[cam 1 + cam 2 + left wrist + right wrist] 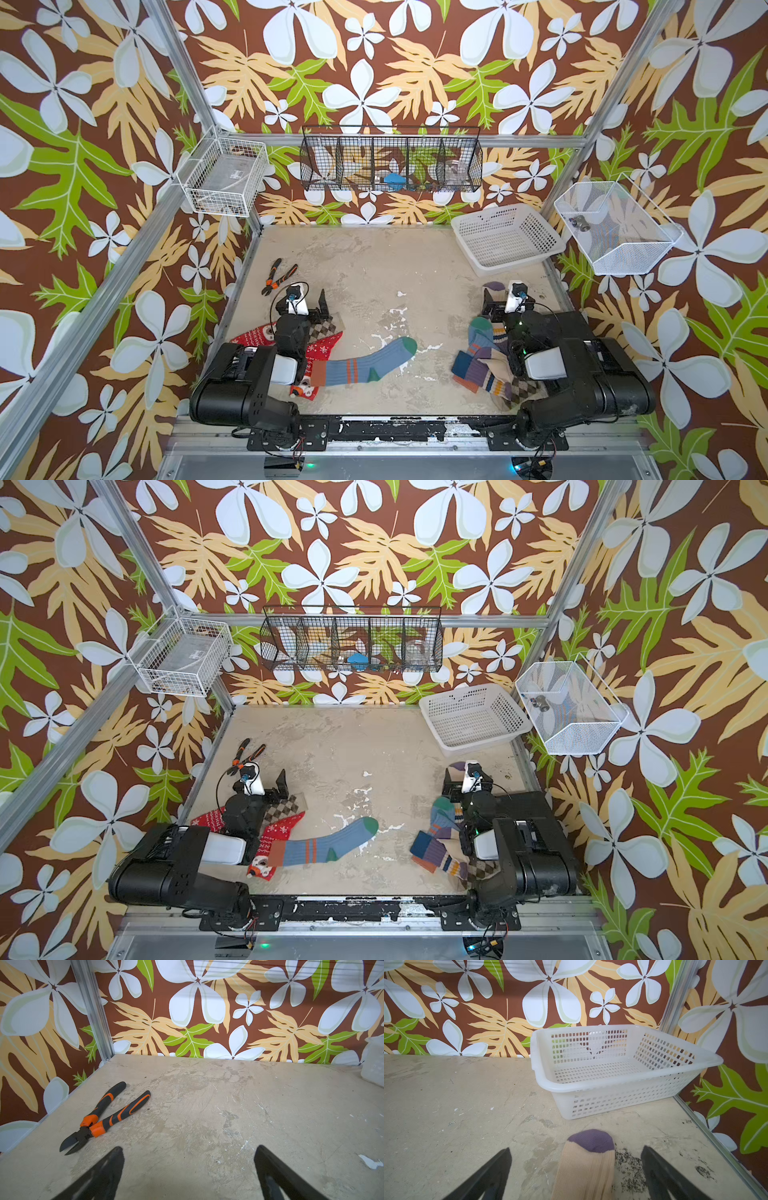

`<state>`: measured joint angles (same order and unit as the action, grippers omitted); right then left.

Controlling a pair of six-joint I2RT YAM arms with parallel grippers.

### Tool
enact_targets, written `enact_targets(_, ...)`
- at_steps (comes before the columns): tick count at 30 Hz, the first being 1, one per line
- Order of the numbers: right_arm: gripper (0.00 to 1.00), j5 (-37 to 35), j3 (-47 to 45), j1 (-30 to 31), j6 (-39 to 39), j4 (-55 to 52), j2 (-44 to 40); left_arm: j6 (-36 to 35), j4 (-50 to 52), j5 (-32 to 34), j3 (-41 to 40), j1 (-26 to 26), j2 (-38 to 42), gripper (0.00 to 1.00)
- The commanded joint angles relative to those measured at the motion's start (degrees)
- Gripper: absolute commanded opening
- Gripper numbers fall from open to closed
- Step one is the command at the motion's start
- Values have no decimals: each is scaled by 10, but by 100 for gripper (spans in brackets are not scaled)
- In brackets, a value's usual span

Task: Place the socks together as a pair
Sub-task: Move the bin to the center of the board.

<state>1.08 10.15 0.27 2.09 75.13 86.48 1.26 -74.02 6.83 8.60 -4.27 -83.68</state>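
The white plastic basket (508,239) is standing crooked in the back corner, a long way from my left gripper. My right gripper should pull the basket to the table's back middle (419,249) before the socks get paired.
One blue sock (365,365) with orange stripes and a green toe lies flat at the table's front middle. Red snowflake socks (328,345) and a brown argyle sock (322,330) lie partly under my left arm. My left gripper (189,1148) is open over bare table beyond them. At the front right, a heap holds another blue sock (482,332), a purple-cuffed sock (478,370) and an argyle sock (523,390). A cream sock (587,1163) with a purple toe stretches out from that heap. My right gripper (576,1149) is open above its toe end, one finger on each side, and holds nothing.
Orange-and-black pliers (104,1118) lie near the table's left edge, just beyond my left gripper. A white plastic basket (591,1088) stands tilted in the back right corner. Wire baskets (224,178) hang on the walls above the table.
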Motion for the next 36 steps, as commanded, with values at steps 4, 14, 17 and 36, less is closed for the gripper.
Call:
enact_targets(4, 100, -3, 1, 2, -5, 5, 1, -6, -14, -6, -1, 1, -1, 100)
enact_targets(14, 100, -8, -11, 10, -14, 24, -1, -3, -10, 0, 1, 1, 0, 100)
enact_targets(17, 100, -80, -8, 35, -21, -9, -38, 13, -11, 49, -4, 0, 14, 100)
enact_targets(36, 82, -16, 516, 36, 157, -622, 78, 230, 312, -124, 103, -97, 206, 100)
